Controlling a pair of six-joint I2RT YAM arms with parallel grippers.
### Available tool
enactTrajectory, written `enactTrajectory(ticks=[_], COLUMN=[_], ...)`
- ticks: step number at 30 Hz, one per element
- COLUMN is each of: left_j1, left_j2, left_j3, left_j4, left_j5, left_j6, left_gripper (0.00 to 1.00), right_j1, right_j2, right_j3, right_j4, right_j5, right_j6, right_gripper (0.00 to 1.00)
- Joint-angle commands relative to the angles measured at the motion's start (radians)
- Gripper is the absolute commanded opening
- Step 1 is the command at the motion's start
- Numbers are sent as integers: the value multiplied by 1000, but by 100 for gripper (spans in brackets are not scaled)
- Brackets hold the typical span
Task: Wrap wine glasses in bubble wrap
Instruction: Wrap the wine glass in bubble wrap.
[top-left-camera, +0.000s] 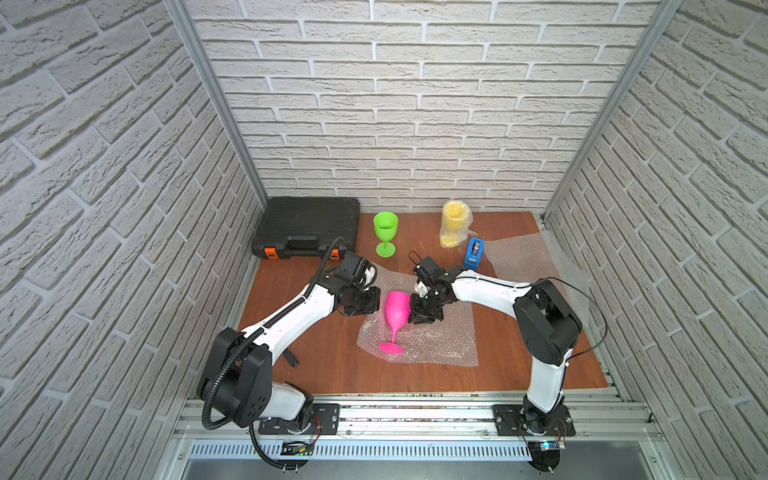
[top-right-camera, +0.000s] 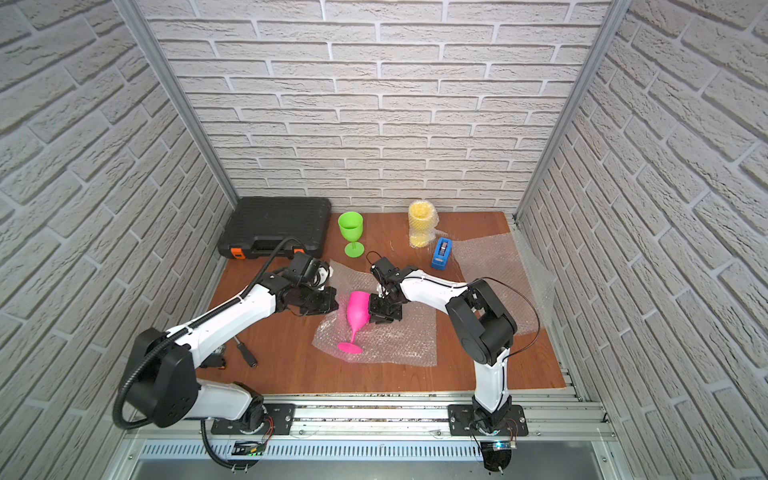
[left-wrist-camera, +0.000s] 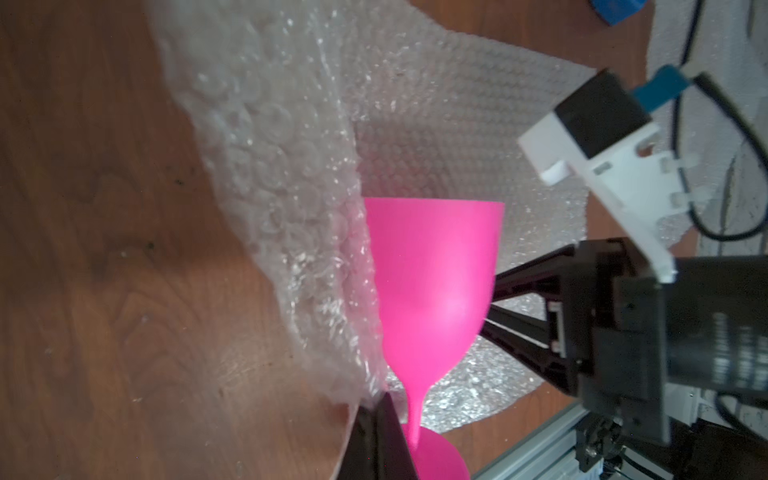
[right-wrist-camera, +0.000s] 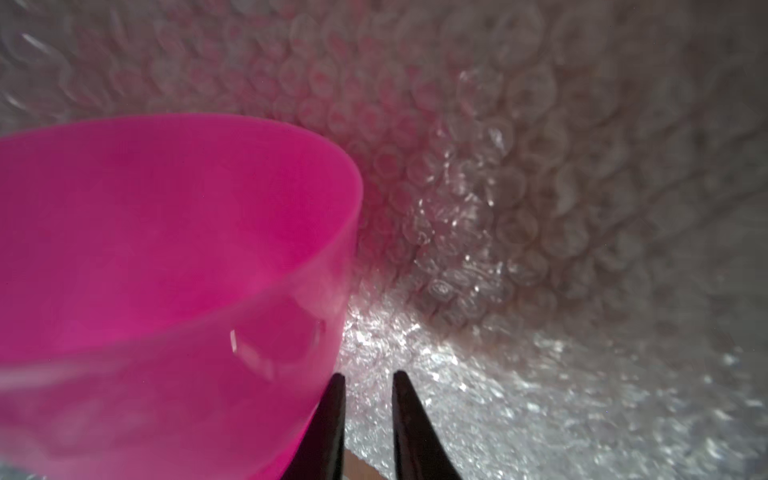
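Note:
The raised flap (top-left-camera: 375, 325) stands close along the hot pink glass, so I should keep pulling it with my left gripper over the glass's bowl (top-left-camera: 397, 305) until it meets my right gripper.
A hot pink wine glass (top-left-camera: 395, 309) (top-right-camera: 358, 309) lies tilted on a sheet of bubble wrap (top-left-camera: 436, 345) in mid-table, its foot toward the front. My left gripper (left-wrist-camera: 386, 399) is shut on the sheet's edge and holds a flap (left-wrist-camera: 282, 166) raised along the bowl (left-wrist-camera: 432, 282). My right gripper (right-wrist-camera: 368, 374) sits on the bowl's other side (right-wrist-camera: 166, 249). Its jaws are a narrow gap apart with nothing between them. At the back, a lime green glass (top-left-camera: 385, 232) stands bare and a yellow glass (top-left-camera: 455, 224) stands wrapped.
A blue tape dispenser (top-left-camera: 474, 253) stands behind the right arm, next to another bubble wrap sheet (top-left-camera: 528, 262) at the right. A black tool case (top-left-camera: 307, 226) fills the back left corner. A dark tool handle (top-left-camera: 291, 357) lies by the left arm.

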Motion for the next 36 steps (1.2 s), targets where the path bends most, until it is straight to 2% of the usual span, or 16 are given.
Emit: enactTrajectory(ticks=[1,5,11,18,23,26,30,33,36], left_j1=[-51,-115,-182,-213,-214,-214,-214,-214,-214], left_j2=[45,109,206,281,288,284,275,268,253], left_j3=[55,108,157,187,183,177,167,163,164], left_j4=[-29,-17,31,70,82,86,100,106,96], left_j5=[6,-5,-17,-18,-4,6,21,25,18], left_j6=[-31,-60,-104,-122,-115,-110,-110,-109,-105], left_gripper=[0,0,2,3,3,4,5,6,9], right_j1=[-12,-23,-34,-99,-123,-122,-120,-120,-120], right_j2=[0,-11,6,-145,-238,-237,-189,-150,-132], right_j3=[-6,-25,-53,-122,-168,-176,-143,-120,-98], right_j4=[40,58,106,66,193,289,308,299,234], right_j5=[-3,32,-5,21,-132,-210,-234,-231,-184], right_j6=[-5,-3,-13,-37,9,58,72,63,31], right_gripper=[22,21,21,26,33,37,43,41,26])
